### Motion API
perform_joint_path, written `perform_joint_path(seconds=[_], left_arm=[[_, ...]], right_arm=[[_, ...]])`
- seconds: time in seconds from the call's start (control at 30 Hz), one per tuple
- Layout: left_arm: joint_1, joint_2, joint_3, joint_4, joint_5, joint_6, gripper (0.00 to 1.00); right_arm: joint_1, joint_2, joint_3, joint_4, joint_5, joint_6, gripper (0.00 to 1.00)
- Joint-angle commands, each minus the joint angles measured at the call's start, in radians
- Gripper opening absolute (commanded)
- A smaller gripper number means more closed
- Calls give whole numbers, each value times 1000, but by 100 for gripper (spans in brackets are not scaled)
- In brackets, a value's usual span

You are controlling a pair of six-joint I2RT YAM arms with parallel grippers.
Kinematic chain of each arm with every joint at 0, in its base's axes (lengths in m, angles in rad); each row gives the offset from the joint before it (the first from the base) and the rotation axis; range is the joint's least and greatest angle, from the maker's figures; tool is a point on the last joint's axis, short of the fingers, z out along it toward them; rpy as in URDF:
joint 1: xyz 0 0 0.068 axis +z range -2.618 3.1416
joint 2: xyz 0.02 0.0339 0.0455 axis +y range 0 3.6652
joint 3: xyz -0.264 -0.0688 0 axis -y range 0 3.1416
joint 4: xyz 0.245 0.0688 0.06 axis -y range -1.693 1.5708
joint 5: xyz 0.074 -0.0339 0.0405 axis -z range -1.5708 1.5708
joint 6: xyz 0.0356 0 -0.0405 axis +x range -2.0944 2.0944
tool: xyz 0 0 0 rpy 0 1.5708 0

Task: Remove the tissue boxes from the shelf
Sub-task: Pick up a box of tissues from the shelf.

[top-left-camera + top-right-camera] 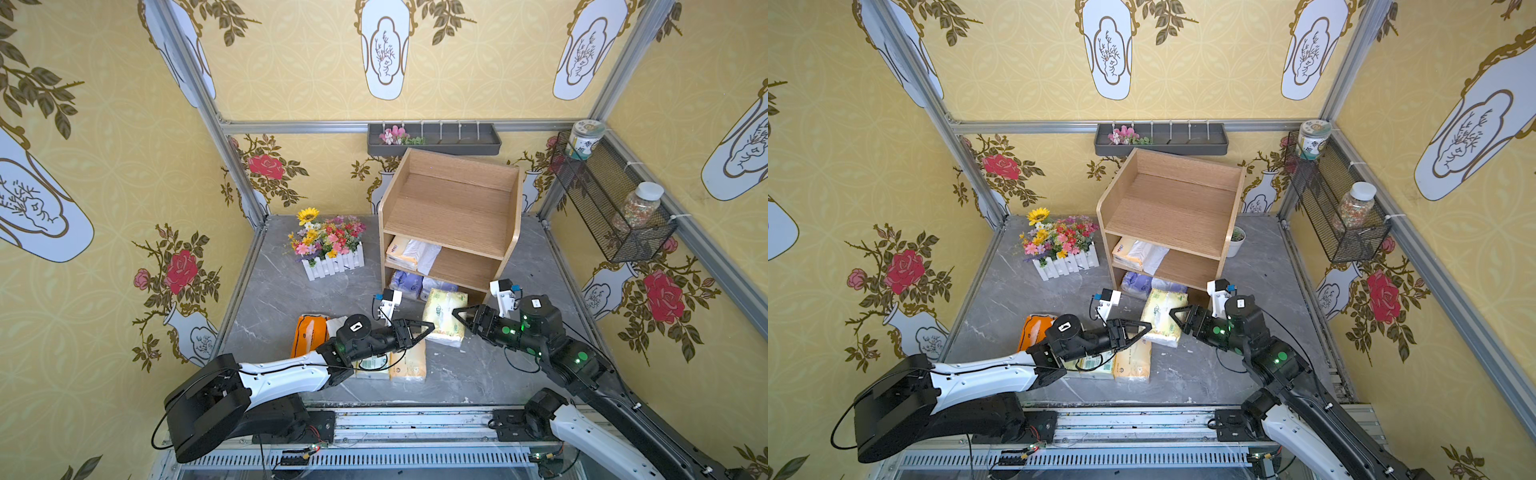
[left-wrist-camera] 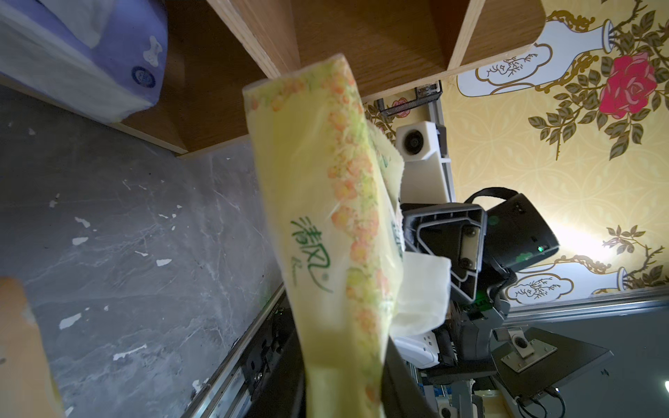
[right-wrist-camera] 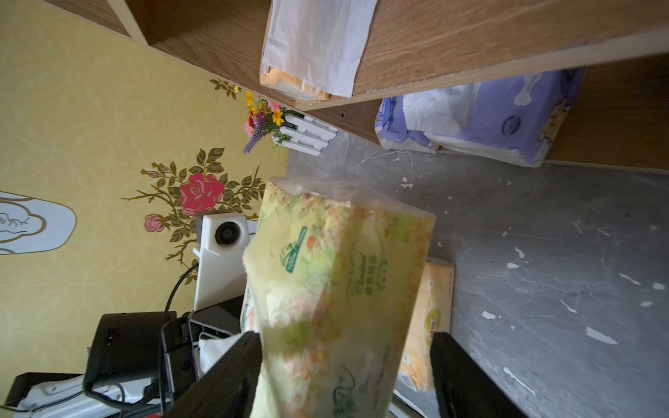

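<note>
The free space (image 1: 448, 368) beside the laid-out packs lies on my right gripper's side, so next my left gripper hands the pale yellow pack (image 1: 444, 316) to my right gripper.
A pale yellow tissue pack with green print (image 1: 445, 309) (image 1: 1163, 309) hangs in front of the bottom tier of the light-wood shelf (image 1: 453, 208). My left gripper (image 1: 430, 327) (image 2: 342, 391) is shut on one end of it. At the other end my right gripper (image 1: 455, 311) (image 3: 344, 376) stands open. One of its fingers lies against the pack (image 3: 336, 289) and the other is clear of it. A cream pack (image 1: 409, 253) lies on the middle tier. Two lavender packs (image 1: 405, 284) lie on the bottom tier. On the table lie an orange pack (image 1: 309, 332), a cream pack (image 1: 409, 361) and a green-labelled white pack (image 1: 372, 365).
A white fence planter with flowers (image 1: 330, 249) stands left of the shelf. A small potted plant (image 1: 1237, 241) stands behind the shelf's right side. A dark grey wall tray (image 1: 434, 139) hangs behind. A black wire mesh basket (image 1: 611, 208) with two jars hangs on the right wall.
</note>
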Motion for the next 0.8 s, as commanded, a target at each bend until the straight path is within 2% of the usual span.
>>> perform_joint_path(seconds=[0.0,0.27,0.53,0.63,0.7,0.77], left_arm=[[1,9,-5,96,32,-12,31],[1,46,-9,133,32,-29,33],[1,100,0,175,22,-54,38],[1,107,5,175,18,-54,40],[1,108,5,174,9,-54,50],[2,103,-1,175,-11,-52,64]], right_arm=[[-44,2,-56,210,-162,75,70],[-67,0,-86,287,-209,97,57],[-73,7,-102,334,-236,102,34],[-78,14,-102,344,-244,102,30],[-79,16,-105,346,-247,98,30],[-82,16,-106,339,-247,85,30]])
